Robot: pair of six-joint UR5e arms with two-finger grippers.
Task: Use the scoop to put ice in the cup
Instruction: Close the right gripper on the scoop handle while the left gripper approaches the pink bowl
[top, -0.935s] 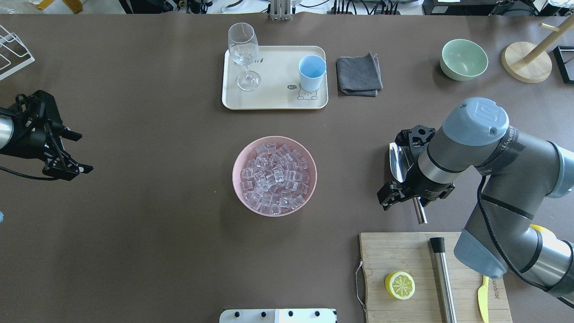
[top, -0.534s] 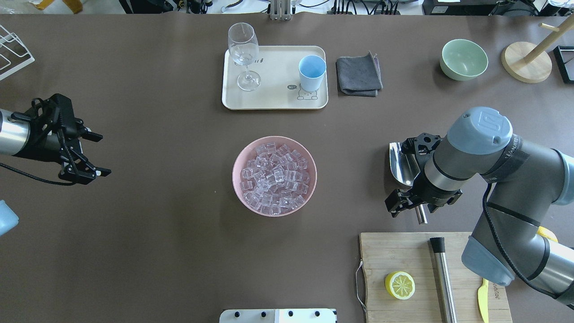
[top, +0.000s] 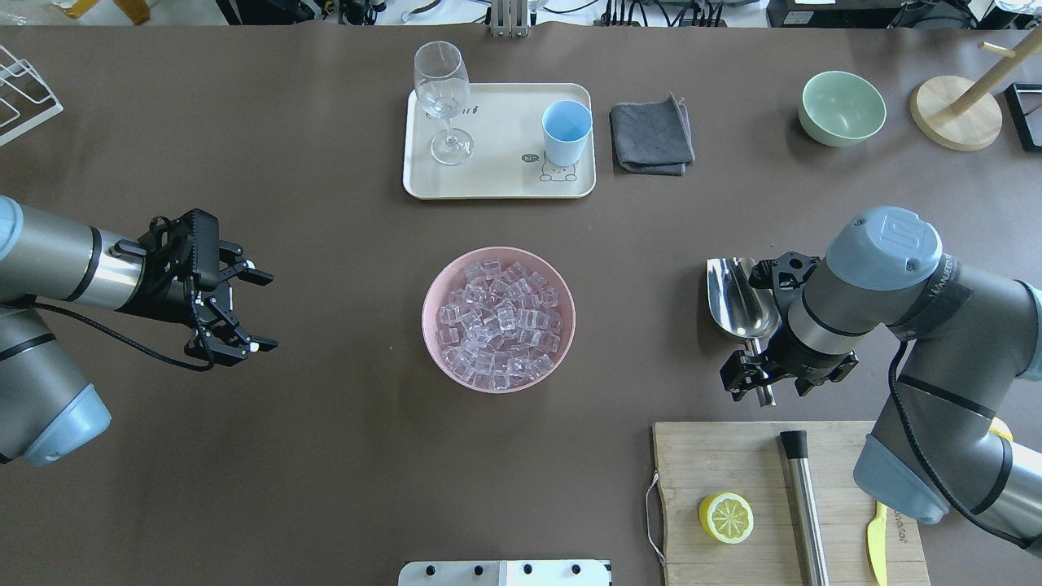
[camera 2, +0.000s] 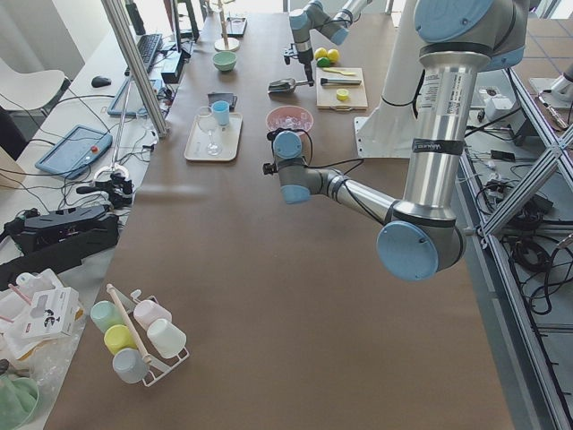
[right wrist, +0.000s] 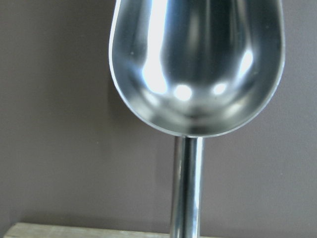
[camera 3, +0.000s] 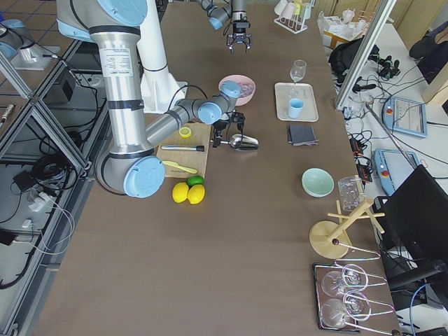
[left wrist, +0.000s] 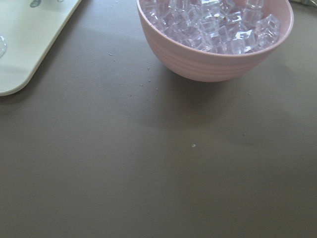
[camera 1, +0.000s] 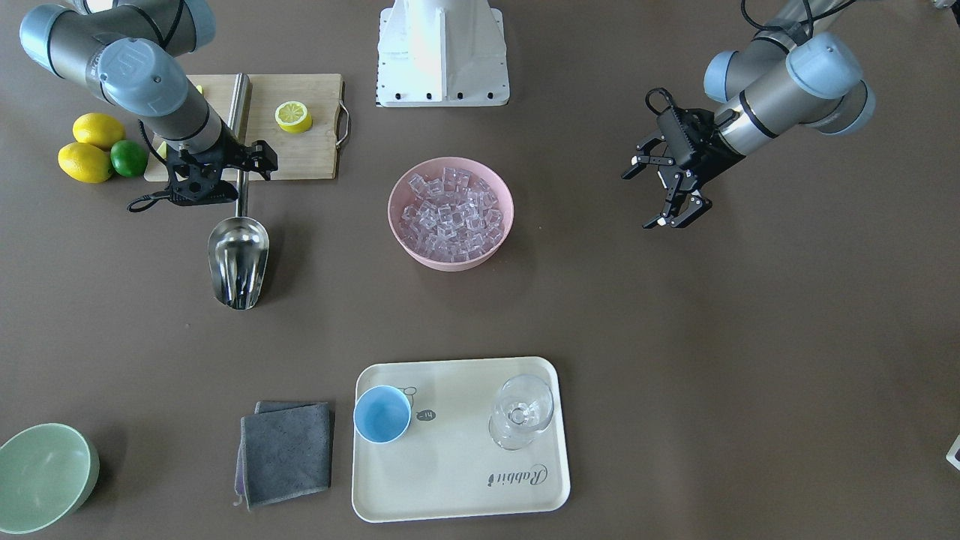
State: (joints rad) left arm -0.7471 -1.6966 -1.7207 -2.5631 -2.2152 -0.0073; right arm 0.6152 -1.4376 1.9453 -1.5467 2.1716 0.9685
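Note:
My gripper will lift the scoop [camera 1: 238, 262] from the bowl, and a few cubes will come free and ride in it, because the ice lies in loose, separate cubes [camera 1: 454, 215].
The ice [top: 498, 317] fills a pink bowl [top: 435, 342] at the table's middle, and also shows in the left wrist view [left wrist: 213, 20]. The light-blue cup [top: 566, 130] stands empty on a cream tray [top: 496, 183]. The steel scoop [top: 737, 305] lies on the table right of the bowl, trough away from the robot. My right gripper [top: 765, 382] is low over its thin handle, jaws open on either side of it. The right wrist view shows the scoop's trough [right wrist: 198, 64] empty. My left gripper [top: 244, 313] is open and empty, left of the bowl.
A wine glass [top: 442, 98] shares the tray. A grey cloth [top: 651, 134] and a green bowl [top: 842, 106] lie to the tray's right. A cutting board [top: 716, 456] with a lemon half [top: 725, 517], a steel cylinder [top: 804, 505] and a yellow knife [top: 876, 537] sits near the right arm.
My left gripper has moved right, toward the pink bowl. My right gripper has slid back along the scoop toward the cutting board, uncovering the trough. The scoop has not moved.

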